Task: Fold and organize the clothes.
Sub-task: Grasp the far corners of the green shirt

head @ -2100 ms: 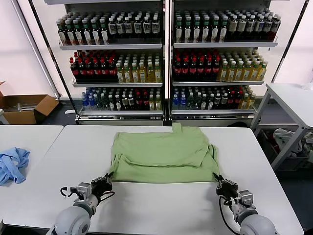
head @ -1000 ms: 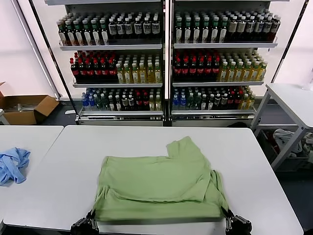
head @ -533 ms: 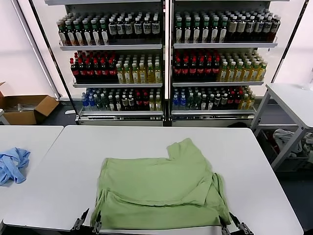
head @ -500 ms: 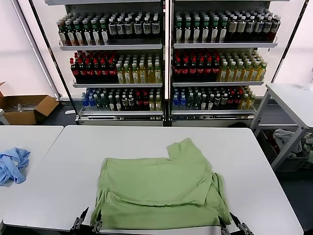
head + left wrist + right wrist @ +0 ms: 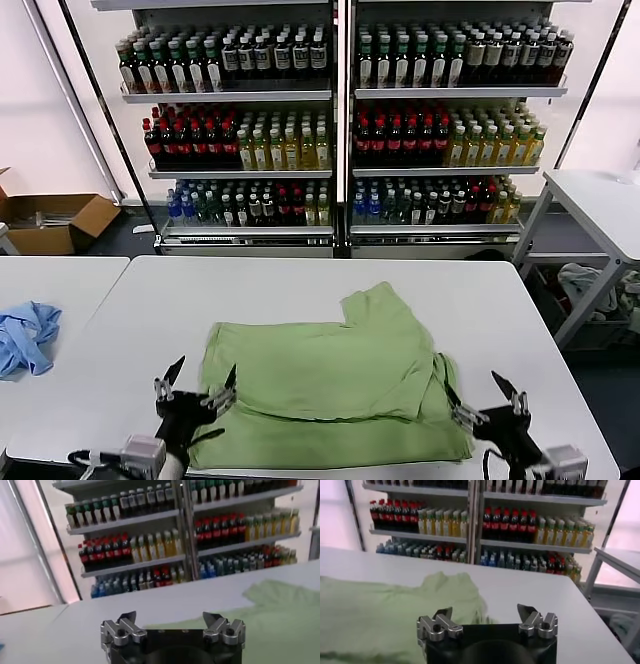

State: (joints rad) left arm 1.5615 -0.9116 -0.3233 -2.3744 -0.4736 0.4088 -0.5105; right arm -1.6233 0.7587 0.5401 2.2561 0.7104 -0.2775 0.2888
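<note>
The sleeve (image 5: pixel 374 311) points clear of the shirt's back edge, so my right gripper should keep going toward the sleeve's tip (image 5: pixel 385 291) with its fingers open and close them there.
The clothes, a light green shirt (image 5: pixel 330 385), lie flat on the white table (image 5: pixel 300 285) near its front edge, with one sleeve (image 5: pixel 375 300) pointing to the back. My left gripper (image 5: pixel 200 378) hovers open over the shirt's front left corner and holds nothing. My right gripper (image 5: pixel 476 392) stands open at the front right corner, also with nothing in it. In the left wrist view the left gripper (image 5: pixel 170 618) has spread fingers, with the shirt (image 5: pixel 280 612) off to one side. The right wrist view shows the right gripper (image 5: pixel 484 613) open and the shirt (image 5: pixel 380 612) beyond it.
A light blue cloth (image 5: pixel 25 337) lies on the neighbouring table at the left. Shelves of bottles (image 5: pixel 340 130) stand behind the table. A cardboard box (image 5: pixel 55 220) sits on the floor at the far left, and a side table (image 5: pixel 600 200) stands at the right.
Both grippers have opened and let go of the shirt's front corners, then lifted up into the head view. The shirt's front edge has settled flat on the table.
</note>
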